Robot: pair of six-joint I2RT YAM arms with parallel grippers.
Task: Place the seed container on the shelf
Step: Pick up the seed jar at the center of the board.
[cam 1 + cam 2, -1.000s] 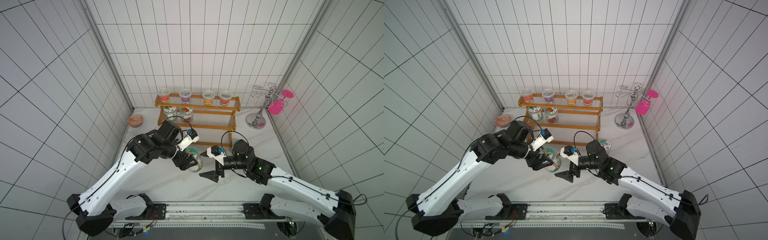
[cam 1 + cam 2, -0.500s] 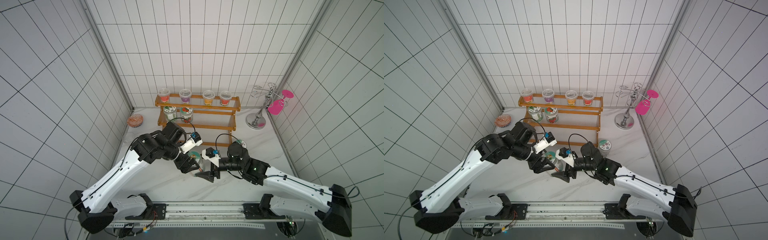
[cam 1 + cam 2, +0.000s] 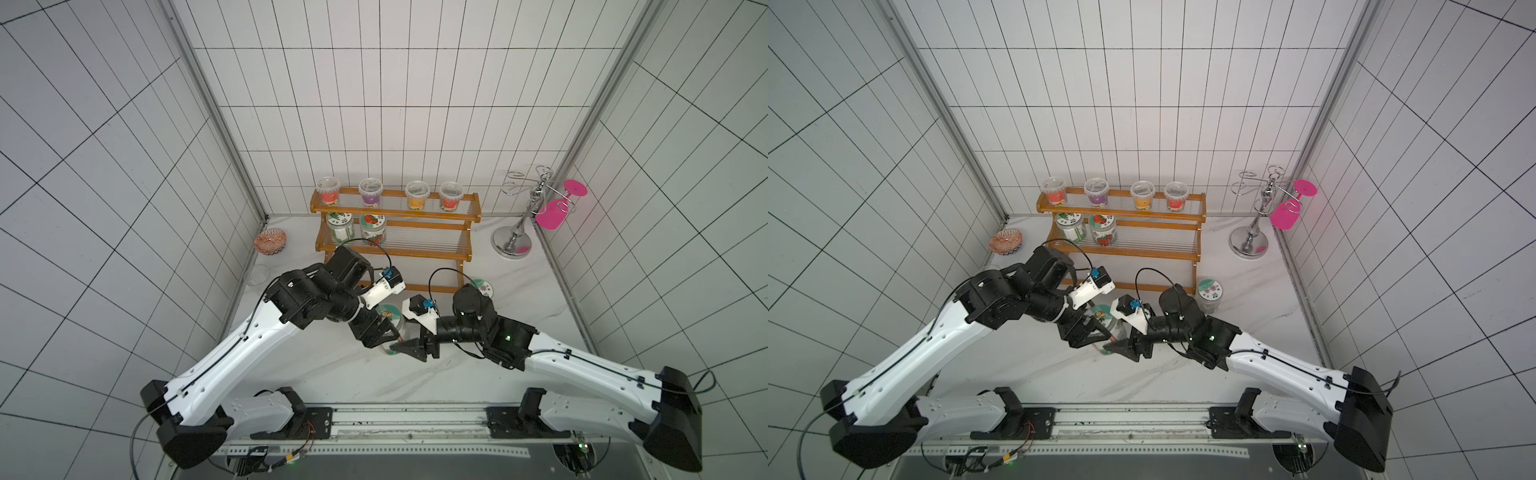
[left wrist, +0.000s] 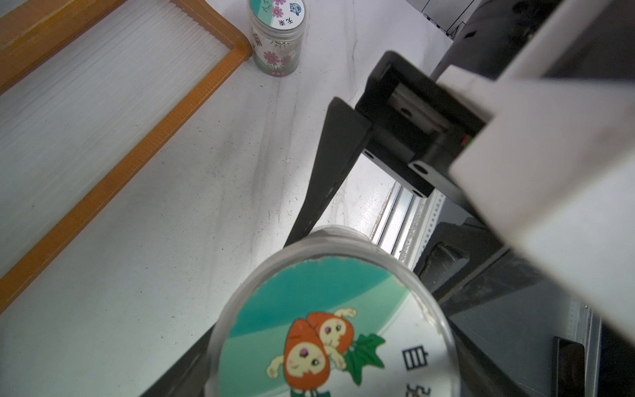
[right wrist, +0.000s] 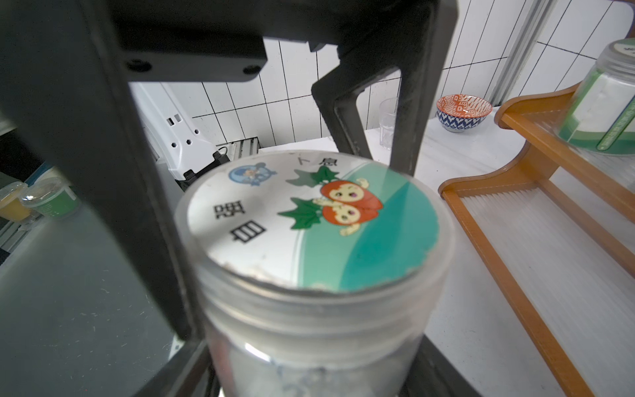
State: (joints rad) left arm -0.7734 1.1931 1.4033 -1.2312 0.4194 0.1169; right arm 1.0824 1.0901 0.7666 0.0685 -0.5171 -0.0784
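Both of the robot's grippers are holding the seed container [image 3: 389,316], so next the left gripper opens and backs away before the right gripper carries it to the middle level's free end [image 3: 417,238].
The seed container [image 3: 390,311] is a clear jar whose teal-and-white lid shows cartoon carrots [image 4: 330,330] [image 5: 316,223]. It hangs between both arms, just in front of the shelf's lowest tier. My left gripper [image 3: 384,330] [image 4: 330,378] is shut on it near the lid. My right gripper [image 3: 405,340] [image 5: 314,371] comes from the opposite side. Its fingers [image 5: 192,361] press against the jar's body below the lid. The shelf [image 3: 395,249] [image 3: 1125,253] is an orange-brown stepped rack at the back centre.
On the shelf's top tier stand several lidded cups [image 3: 370,192], with two jars [image 3: 340,226] [image 3: 372,227] on the middle tier. A flower-lidded jar [image 3: 482,287] stands by the shelf's right foot. A patterned bowl [image 3: 270,241] and a clear glass [image 3: 257,275] sit at the left. A chrome stand [image 3: 513,245] holds a pink glass [image 3: 555,212].
My right gripper has moved left up to the jar and its jaws have narrowed round it. My left gripper kept its hold and shifted slightly toward the right arm.
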